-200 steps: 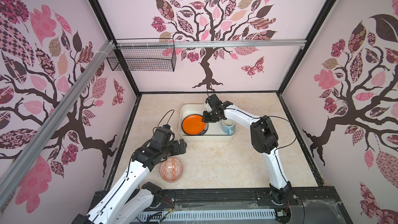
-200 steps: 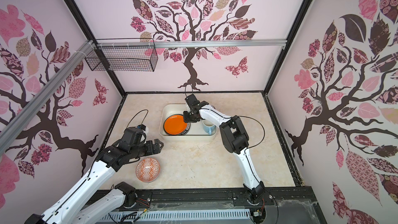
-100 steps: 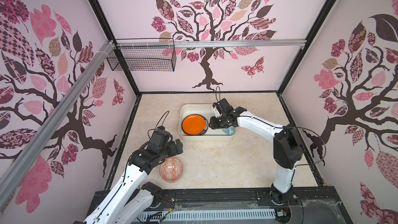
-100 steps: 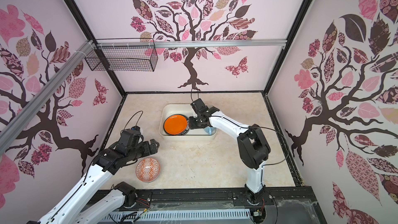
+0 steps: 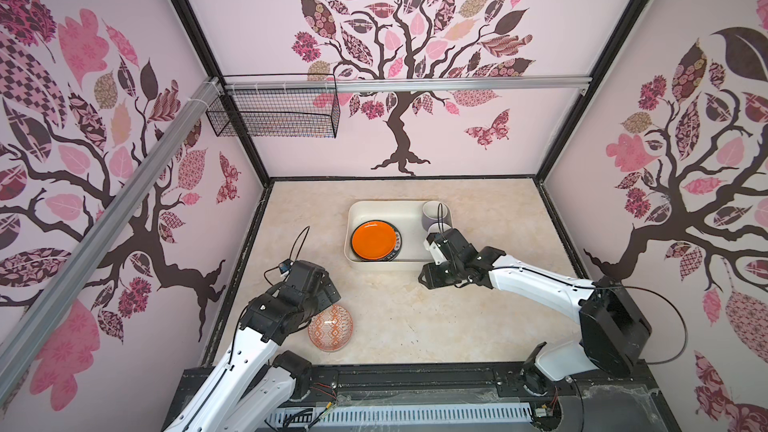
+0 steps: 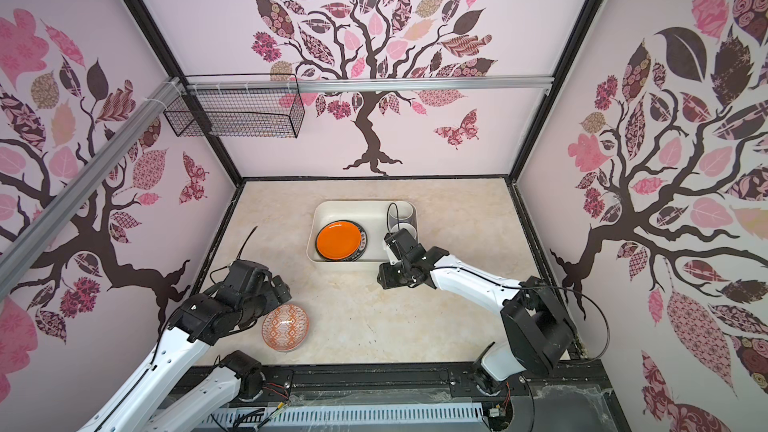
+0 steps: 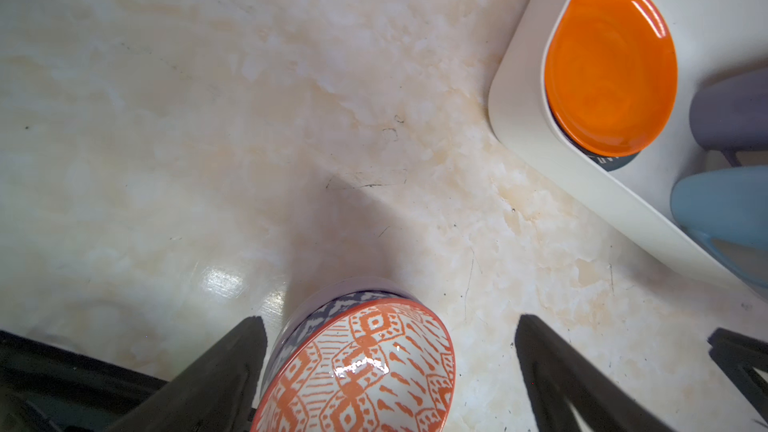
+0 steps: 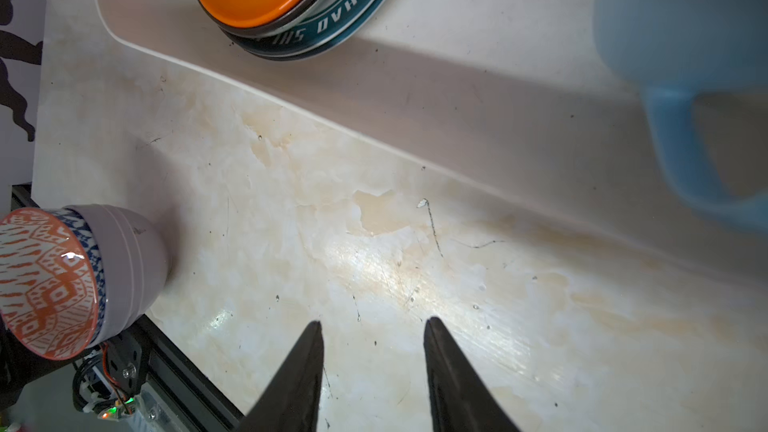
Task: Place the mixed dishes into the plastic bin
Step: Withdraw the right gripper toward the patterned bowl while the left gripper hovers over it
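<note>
The orange-patterned bowl [image 5: 331,328] is far from my right gripper. My left gripper should bring the bowl in front of the bin [image 5: 388,304] so that my right gripper can take it.
The orange-patterned bowl [image 5: 332,328] [image 6: 286,327] with its lavender side [image 8: 124,259] stands on the table near the front left. My left gripper [image 5: 322,299] [image 7: 390,318] hangs open over it. One finger sits beside the bowl [image 7: 361,367] and the other stands apart over bare table. The cream plastic bin [image 5: 351,218] [image 7: 515,118] holds the orange plate [image 5: 373,238] stacked on a teal-rimmed plate [image 8: 353,14], the lavender mug [image 5: 436,214] and the light-blue mug [image 8: 681,14] [image 7: 723,209]. My right gripper [image 5: 424,280] [image 8: 373,322] is open and empty, just in front of the bin's near wall.
A black wire mesh basket [image 5: 274,118] hangs from the aluminium rail at the back left. Patterned walls close in three sides. The black base frame [image 5: 415,376] runs along the front edge, close to the bowl.
My right gripper has drawn back out of the bin toward the front, leaving the light-blue mug inside. The left gripper has come down and back over the bowl.
</note>
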Robot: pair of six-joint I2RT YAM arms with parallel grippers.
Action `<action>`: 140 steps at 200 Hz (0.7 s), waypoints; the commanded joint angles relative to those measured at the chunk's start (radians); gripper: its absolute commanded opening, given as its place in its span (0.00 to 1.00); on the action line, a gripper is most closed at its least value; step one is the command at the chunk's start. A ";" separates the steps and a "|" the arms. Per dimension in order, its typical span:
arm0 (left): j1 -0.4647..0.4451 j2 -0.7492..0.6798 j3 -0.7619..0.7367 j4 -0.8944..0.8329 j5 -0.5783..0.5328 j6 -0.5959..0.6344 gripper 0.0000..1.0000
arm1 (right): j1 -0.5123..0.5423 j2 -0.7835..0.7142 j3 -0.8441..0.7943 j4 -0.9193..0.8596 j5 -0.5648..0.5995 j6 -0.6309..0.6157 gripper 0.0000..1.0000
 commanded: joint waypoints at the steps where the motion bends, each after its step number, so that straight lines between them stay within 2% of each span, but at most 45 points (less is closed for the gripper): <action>1: -0.005 0.026 -0.028 -0.051 -0.019 -0.086 0.98 | 0.000 -0.075 -0.022 0.044 -0.013 0.003 0.43; 27: -0.005 0.027 -0.050 -0.052 0.008 -0.137 0.98 | 0.000 -0.108 -0.071 0.075 -0.036 0.007 0.44; 83: -0.011 -0.010 -0.116 -0.043 0.046 -0.183 0.85 | 0.001 -0.121 -0.130 0.113 -0.057 -0.002 0.44; 140: -0.118 0.001 -0.151 -0.032 0.017 -0.275 0.83 | 0.001 -0.092 -0.145 0.140 -0.070 -0.011 0.44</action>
